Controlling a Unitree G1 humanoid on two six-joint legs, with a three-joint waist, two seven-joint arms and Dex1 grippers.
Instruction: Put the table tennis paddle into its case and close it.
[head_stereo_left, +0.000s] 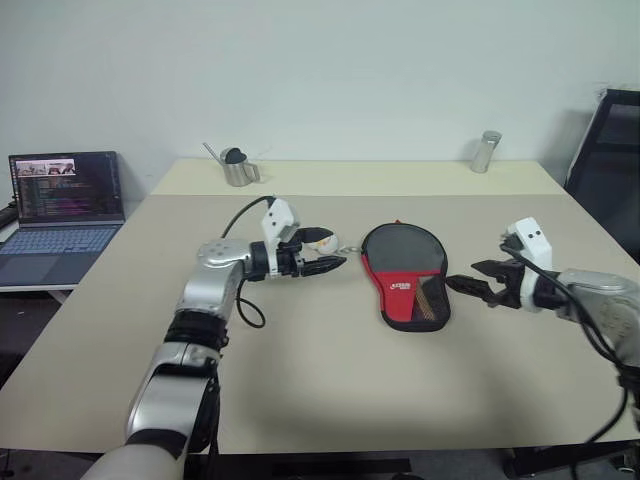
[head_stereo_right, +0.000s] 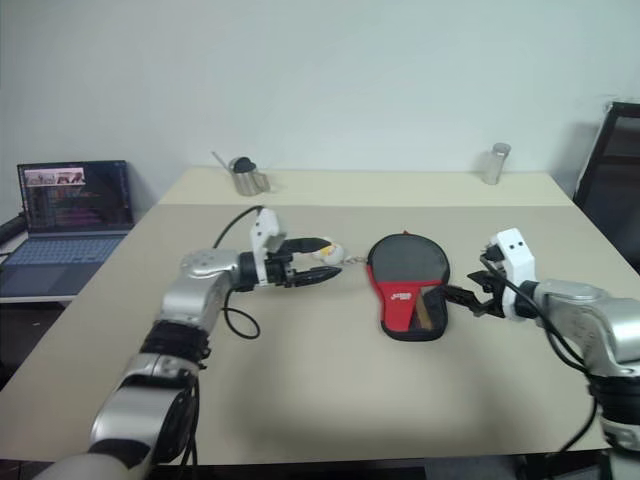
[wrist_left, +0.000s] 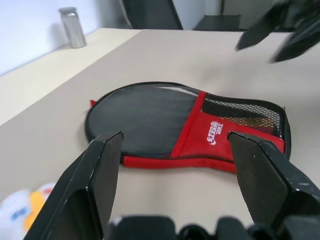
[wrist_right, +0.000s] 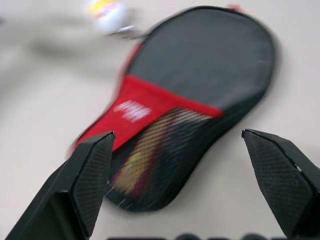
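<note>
The metal ring (head_stereo_left: 350, 249) joins the charm (head_stereo_left: 325, 243) to the case's edge, so the charm will travel around the rim with the zip when I pull.
The case (head_stereo_left: 400, 262) lies flat mid-table, a black paddle-shaped pouch with a red panel, white logo and mesh pocket. Of the table tennis paddle, a tan-and-red handle (wrist_right: 142, 162) shows through the mesh; the rest is hidden inside. My left gripper (head_stereo_left: 330, 266) hovers just left of the case, pointing at it, open and empty. My right gripper (head_stereo_left: 462, 280) sits just right of the case's narrow end, open and empty. Both wrist views look between spread fingers (wrist_left: 100, 170) onto the case. I cannot tell how the zip stands.
A small white-and-yellow charm (head_stereo_left: 322, 240) on a ring lies by the case's left edge, near my left gripper. A metal jug (head_stereo_left: 238, 168) and a metal cylinder (head_stereo_left: 485, 152) stand at the far edge. A laptop (head_stereo_left: 62, 205) sits left, a black chair (head_stereo_left: 610, 160) right.
</note>
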